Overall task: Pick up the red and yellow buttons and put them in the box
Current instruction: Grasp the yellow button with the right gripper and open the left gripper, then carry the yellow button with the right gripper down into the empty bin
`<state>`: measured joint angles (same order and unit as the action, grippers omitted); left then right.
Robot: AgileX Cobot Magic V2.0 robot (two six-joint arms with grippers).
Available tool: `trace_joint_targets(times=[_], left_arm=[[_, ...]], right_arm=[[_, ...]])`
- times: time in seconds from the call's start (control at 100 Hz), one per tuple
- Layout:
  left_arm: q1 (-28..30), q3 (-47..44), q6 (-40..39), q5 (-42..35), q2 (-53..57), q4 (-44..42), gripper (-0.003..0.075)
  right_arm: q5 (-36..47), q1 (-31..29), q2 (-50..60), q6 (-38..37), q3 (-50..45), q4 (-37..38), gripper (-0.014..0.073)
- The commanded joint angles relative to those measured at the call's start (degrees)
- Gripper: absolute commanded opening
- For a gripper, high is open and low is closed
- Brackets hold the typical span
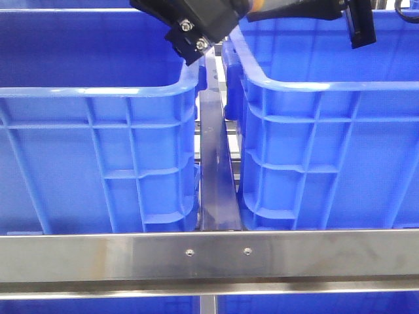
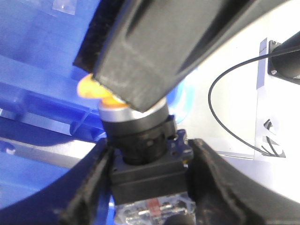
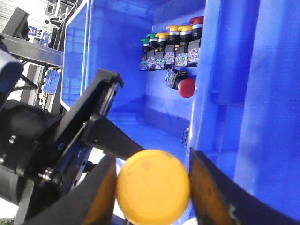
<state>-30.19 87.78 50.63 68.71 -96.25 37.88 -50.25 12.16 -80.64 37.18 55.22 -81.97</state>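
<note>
My left gripper needs to open, as it is closed on the yellow button's black body (image 2: 145,140), before my right gripper carries the button by its cap into its nearby box (image 1: 321,62).
A yellow button (image 3: 153,192) with a black body (image 2: 147,171) is held between both grippers. My left gripper (image 2: 147,173) is shut on the button's black body, and its yellow cap (image 2: 90,89) shows past a black finger (image 2: 164,51) of the other gripper. My right gripper (image 3: 152,190) is closed around the yellow cap. A red button (image 3: 186,87) lies inside a blue box (image 3: 117,70), below a row of several green, yellow and red buttons (image 3: 171,47). In the front view the left gripper (image 1: 193,39) hangs over the gap between the two blue boxes (image 1: 98,98).
The right blue box (image 1: 314,98) stands close beside the left one, with a steel bar (image 1: 215,170) between them. A steel rail (image 1: 209,255) runs across the front. A black cable (image 2: 220,117) lies on a white surface.
</note>
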Motion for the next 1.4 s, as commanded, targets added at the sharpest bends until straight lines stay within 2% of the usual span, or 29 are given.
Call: trace_joint_targets(times=[0.0, 0.12, 0.17, 0.24, 0.39, 0.46, 0.68, 0.92, 1.06, 1.18, 1.39], left_arm=[[-0.4, 1.7, -0.1, -0.9, 2.7, 3.6, 0.0145], [-0.4, 1.7, -0.1, -1.3, 2.7, 3.5, 0.0152], [-0.4, 1.7, -0.1, -1.4, 2.7, 3.4, 0.0181], [-0.4, 1.7, -0.1, -1.3, 2.7, 3.3, 0.0279], [-0.4, 1.8, -0.1, -1.3, 2.7, 3.3, 0.0587], [-0.4, 1.8, -0.1, -1.3, 2.7, 3.3, 0.0643], [-0.4, 1.8, -0.1, -0.2, 2.7, 3.3, 0.0648], [-0.4, 1.8, -0.1, 0.0, 2.7, 3.3, 0.0645], [-0.4, 1.8, -0.1, 0.2, 2.7, 3.3, 0.0645], [-0.4, 1.8, -0.1, 0.2, 2.7, 3.3, 0.0644], [-0.4, 1.8, -0.1, 0.5, 2.7, 3.3, 0.0644]], right_arm=[[-3.3, 0.2, 1.8, 1.0, 2.0, -4.6, 0.0266], [-3.2, 0.2, 1.8, 1.0, 2.0, -4.7, 0.0266], [-3.2, 0.2, 1.8, 1.0, 2.0, -4.9, 0.0266], [-3.2, 0.2, 1.8, 1.0, 2.0, -5.0, 0.0266], [-3.2, 0.2, 1.8, 1.0, 2.0, -5.0, 0.0266], [-3.2, 0.1, 1.8, 1.0, 2.0, -5.1, 0.0266], [-3.6, -2.1, 2.1, 1.0, 2.0, -5.1, 0.0266], [-4.4, -12.9, 3.0, 2.7, 2.0, -4.4, 0.0266], [-3.4, -18.6, 3.0, 6.4, 2.2, -4.4, 0.0266], [2.1, -21.5, 3.0, 11.3, 2.5, -4.4, 0.0266], [17.5, -21.6, 2.2, 24.5, 2.5, -4.2, 0.0266]])
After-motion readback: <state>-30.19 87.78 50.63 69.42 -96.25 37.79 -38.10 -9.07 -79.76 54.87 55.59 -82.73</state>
